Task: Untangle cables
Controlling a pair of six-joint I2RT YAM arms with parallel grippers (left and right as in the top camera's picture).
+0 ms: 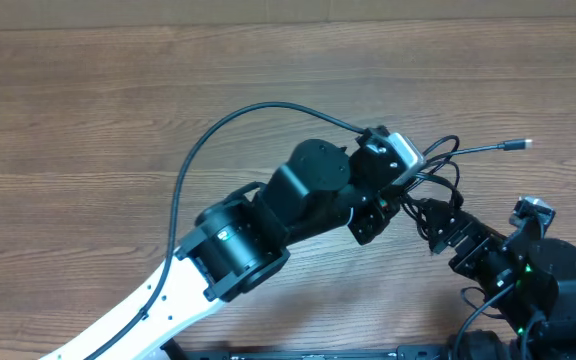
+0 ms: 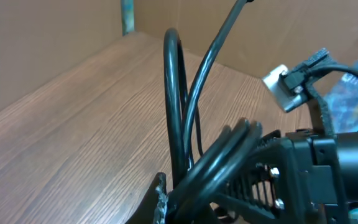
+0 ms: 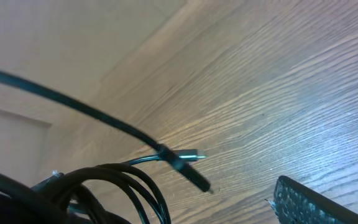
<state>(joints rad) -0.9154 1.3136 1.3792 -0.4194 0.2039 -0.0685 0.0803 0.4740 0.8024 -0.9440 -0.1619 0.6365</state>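
My right gripper's finger is crowded by loops, so my left gripper should pull the bunch clear, then turn it to bring my right gripper a plug.
The cables are a bunch of thin black loops between the two arms. One strand runs right to a silvery plug. My left gripper is at the bunch's left side. In the left wrist view its left finger presses against several looped cords, and its other finger is hidden. My right gripper is just below the bunch. In the right wrist view it is open: one finger shows at the lower right, cable loops sit at the lower left, and a silvery plug and a dark plug hang above the table.
The wooden table stretches left and back, with a cardboard wall along the far edge. A thicker black arm cable arcs over the left arm. The right arm's body fills the lower right corner.
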